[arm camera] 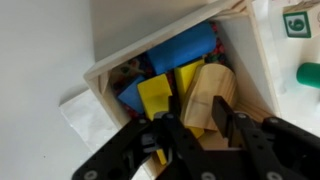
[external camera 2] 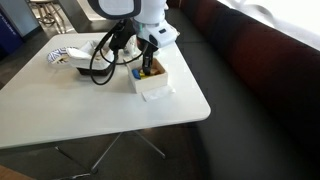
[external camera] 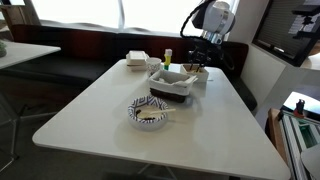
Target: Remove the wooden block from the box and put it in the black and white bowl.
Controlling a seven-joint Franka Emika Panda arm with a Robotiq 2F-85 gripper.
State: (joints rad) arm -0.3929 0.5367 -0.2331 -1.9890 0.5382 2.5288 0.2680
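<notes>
Next, I open my gripper, turn it in line with the block's long sides (arm camera: 190, 101) and close on them, because the wooden block (arm camera: 208, 92) lies crooked between my gripper's fingers.
In the wrist view the small white box (arm camera: 100, 80) holds blue and yellow blocks and the light tan wooden block (arm camera: 208, 90). My gripper (arm camera: 197, 125) is down in the box, and its two black fingers are part open at the wooden block. In both exterior views the gripper (external camera: 197, 68) (external camera 2: 148, 66) reaches into the box (external camera: 196, 76) (external camera 2: 153, 84) near a table corner. The blue and white bowl (external camera: 148, 112) sits mid-table, toward the near edge, well away from the gripper.
A dark-sided tray with white lining (external camera: 172, 86) stands between the box and the bowl. A white lidded container (external camera: 137, 60) sits at the table's far edge. A green-marked item (arm camera: 305, 72) lies just outside the box. The table edge (external camera 2: 195, 95) runs close to the box.
</notes>
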